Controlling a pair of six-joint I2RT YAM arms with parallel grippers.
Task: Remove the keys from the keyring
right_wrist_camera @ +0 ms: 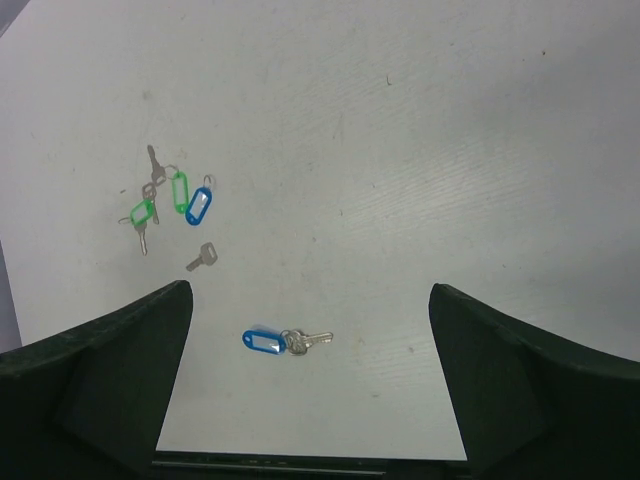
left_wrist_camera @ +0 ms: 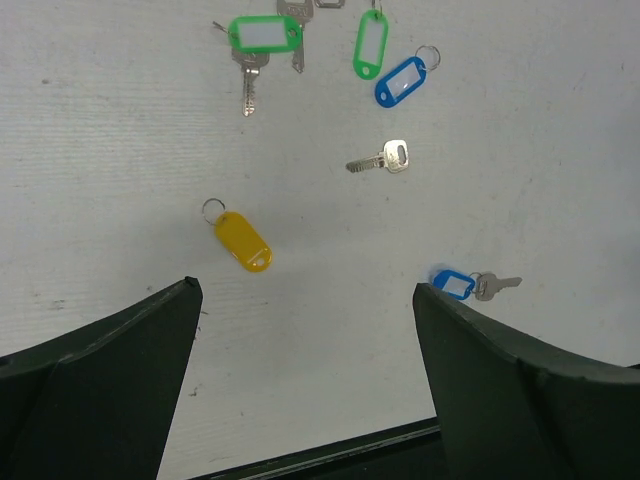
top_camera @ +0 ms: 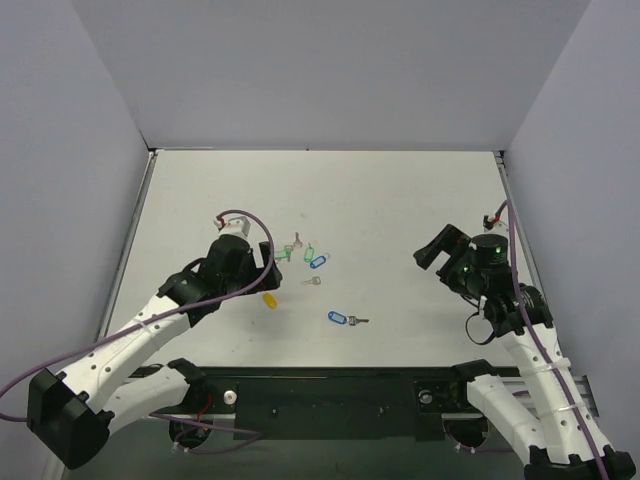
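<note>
My open left gripper is facing the keyring's blue tag with its keys pointing away [top_camera: 357,321], so I should keep moving toward that tag [top_camera: 337,317] until my fingers are on either side of it.
The keyring is an oblong blue tag [top_camera: 340,318] with a pale insert, lying on the white table near its front edge. The silver keys [top_camera: 358,320] hang on its thin ring, to its right. It also shows in the right wrist view [right_wrist_camera: 263,340] with the keys [right_wrist_camera: 306,340], and in the left wrist view [left_wrist_camera: 453,283] with a key [left_wrist_camera: 497,285] beside my right finger. My left gripper [top_camera: 268,268] is open and empty, up and left of the keyring. My right gripper [top_camera: 432,250] is open and empty, off to its right, above the table.
A second blue tag [top_camera: 318,261] with a bare ring, two green tags [top_camera: 285,253] [top_camera: 307,250] with keys, a lone silver key [top_camera: 314,281] and a yellow tag [top_camera: 269,299] lie left of centre. Grey walls enclose the table on three sides.
</note>
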